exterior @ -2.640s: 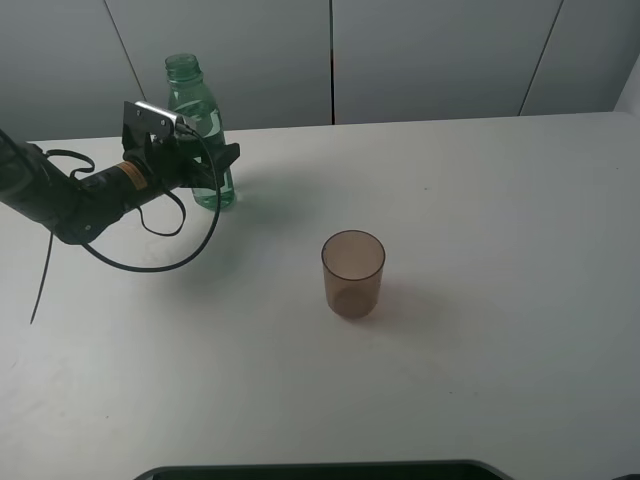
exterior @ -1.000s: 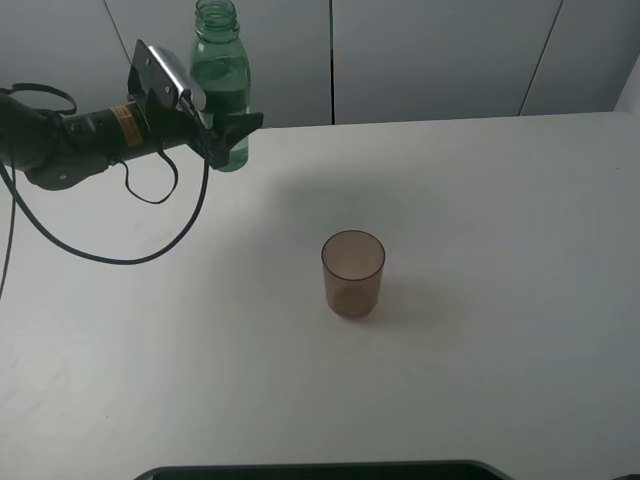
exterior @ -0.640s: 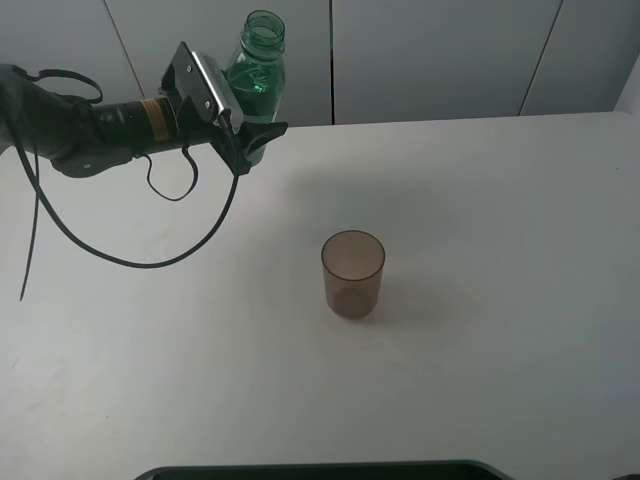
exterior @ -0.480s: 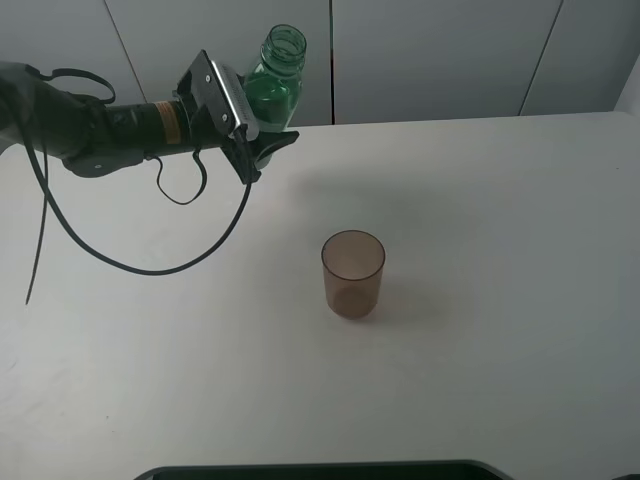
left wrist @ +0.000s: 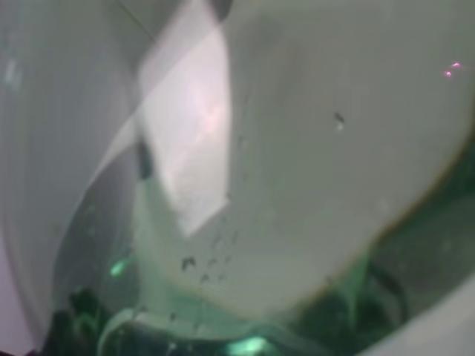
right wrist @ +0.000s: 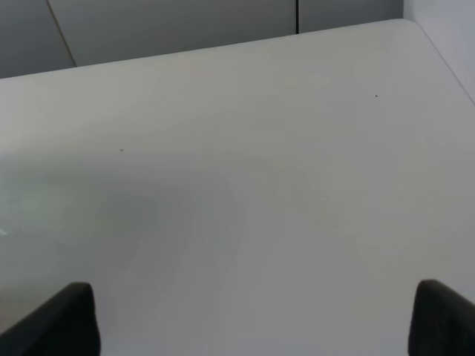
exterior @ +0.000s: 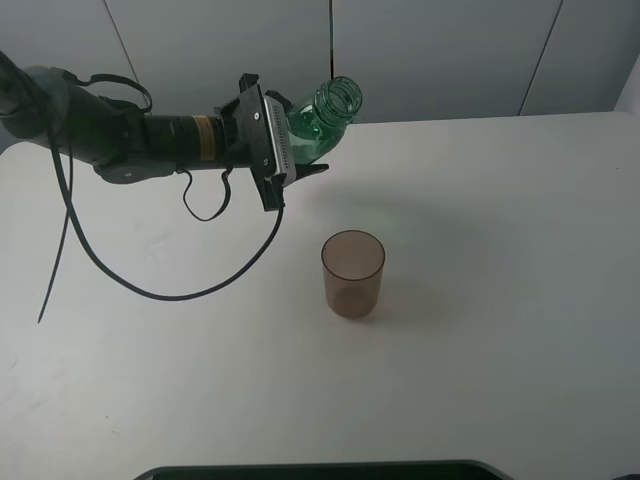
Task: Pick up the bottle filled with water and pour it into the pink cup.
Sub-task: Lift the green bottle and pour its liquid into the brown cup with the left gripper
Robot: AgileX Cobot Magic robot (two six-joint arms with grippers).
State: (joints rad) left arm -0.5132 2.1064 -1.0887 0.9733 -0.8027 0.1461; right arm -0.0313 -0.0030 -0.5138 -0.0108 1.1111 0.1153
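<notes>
Next, my left gripper tilts the bottle until its opening points down into the cup (exterior: 353, 256), because the bottle's opening (exterior: 345, 98) now points up behind the pink cup.
The green-tinted clear bottle (exterior: 318, 125) has no cap and hangs in the air, tilted with its open mouth up and to the right. My left gripper (exterior: 287, 152) is shut on its body, back-left of the pink cup (exterior: 352, 273). The cup stands upright in the middle of the white table (exterior: 500, 250), and I see no water in it. In the left wrist view the bottle (left wrist: 245, 222) fills the picture, blurred, with water drops on its wall. My right gripper (right wrist: 252, 322) is open and empty over bare table, and it is out of the exterior high view.
A dark edge (exterior: 320, 470) runs along the table's front. Grey wall panels (exterior: 430, 50) stand behind the table. The left arm and its black cable (exterior: 160, 290) stretch over the table's left part.
My left gripper has lifted the bottle off the table at the back left, carried it right toward the cup, and tilted it so the mouth leans right.
</notes>
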